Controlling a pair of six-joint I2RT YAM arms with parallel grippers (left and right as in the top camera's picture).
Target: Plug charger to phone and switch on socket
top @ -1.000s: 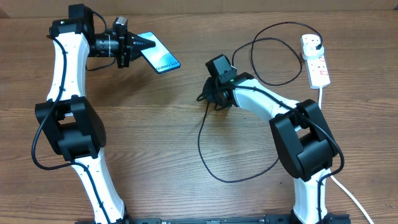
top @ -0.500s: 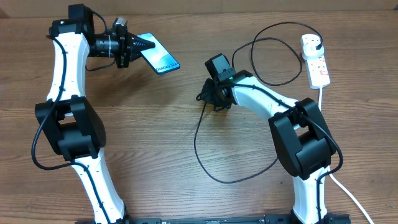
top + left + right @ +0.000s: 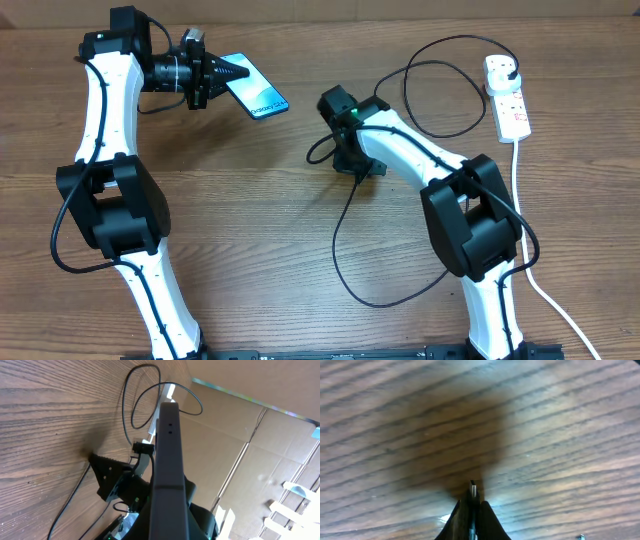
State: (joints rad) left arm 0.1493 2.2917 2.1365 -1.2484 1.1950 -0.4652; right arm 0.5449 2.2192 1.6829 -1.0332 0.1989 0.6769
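Observation:
Next, I raise the connector tip (image 3: pixel 473 490) in my right gripper and turn it level toward the phone's near end (image 3: pixel 271 111) before I plug it in, because it points down at the wood.
My left gripper (image 3: pixel 220 72) is shut on the phone (image 3: pixel 256 92), holding it off the table at the back left with its blue screen up. In the left wrist view the phone (image 3: pixel 167 460) shows edge-on. My right gripper (image 3: pixel 352 163) is low over mid-table, shut on the charger's connector tip (image 3: pixel 474 488), which pokes out between the fingers (image 3: pixel 472 504) just above the wood. The charger's black cable (image 3: pixel 335 240) loops down and round to its white plug (image 3: pixel 506 68) in the white socket (image 3: pixel 512 105) at the back right.
The socket's thick white cord (image 3: pixel 520 200) runs down the right side past the right arm's base. Cardboard walls stand behind the table. In the left wrist view the right arm (image 3: pixel 115 480) is beyond the phone.
My right wrist has swung left and turned, and the cable's slack below it has shifted right. The left arm and the phone have not moved.

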